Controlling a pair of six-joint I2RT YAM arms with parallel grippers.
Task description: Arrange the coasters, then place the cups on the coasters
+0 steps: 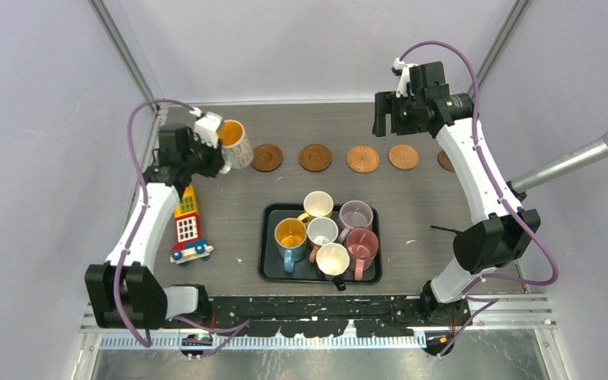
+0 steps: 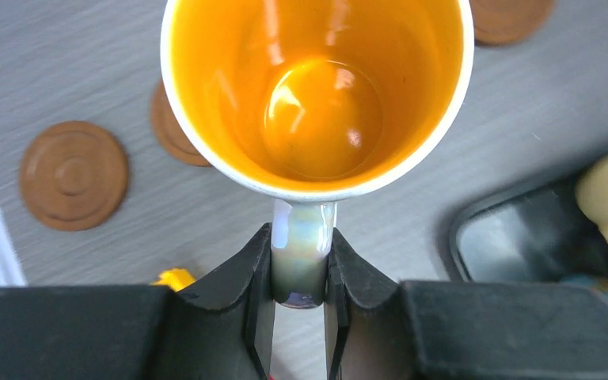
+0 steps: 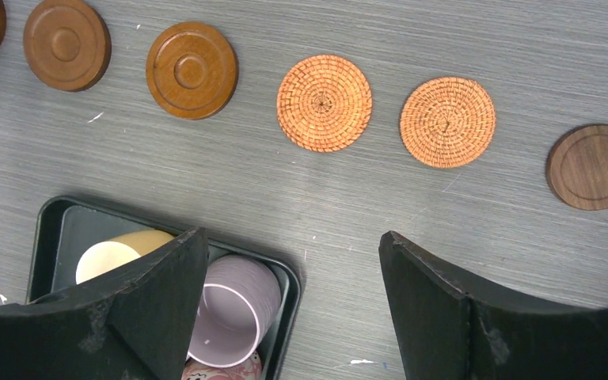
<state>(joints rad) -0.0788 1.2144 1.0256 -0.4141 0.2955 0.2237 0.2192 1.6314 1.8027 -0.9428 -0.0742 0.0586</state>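
The brown coaster [image 2: 74, 176] nearest the wall is empty, and the white cup [image 1: 236, 144] is hanging with its opening up, so my left gripper should keep moving the cup there until the cup's base rests.
My left gripper [image 2: 301, 255] is shut on the handle of a white cup [image 2: 317, 87] with an orange inside, held tilted above the table's far left [image 1: 235, 144]. Below it lie brown coasters [image 2: 74, 174]; one [image 2: 174, 131] is partly hidden by the cup. Several coasters [image 3: 324, 102] form a row across the far side, two of them woven orange. Several cups stand in the black tray [image 1: 266, 265]: yellow [image 1: 317, 204], lilac [image 3: 233, 309], blue [image 1: 290, 235], white, pink and cream. My right gripper [image 3: 293, 237] hangs open and empty over the table by the woven orange coasters.
A yellow, red and white toy block [image 1: 188, 226] lies left of the tray, beside my left arm. The right arm covers part of the rightmost coaster [image 1: 446, 161] in the top view. A grey microphone [image 1: 594, 154] pokes in from the right. Walls close the table on three sides.
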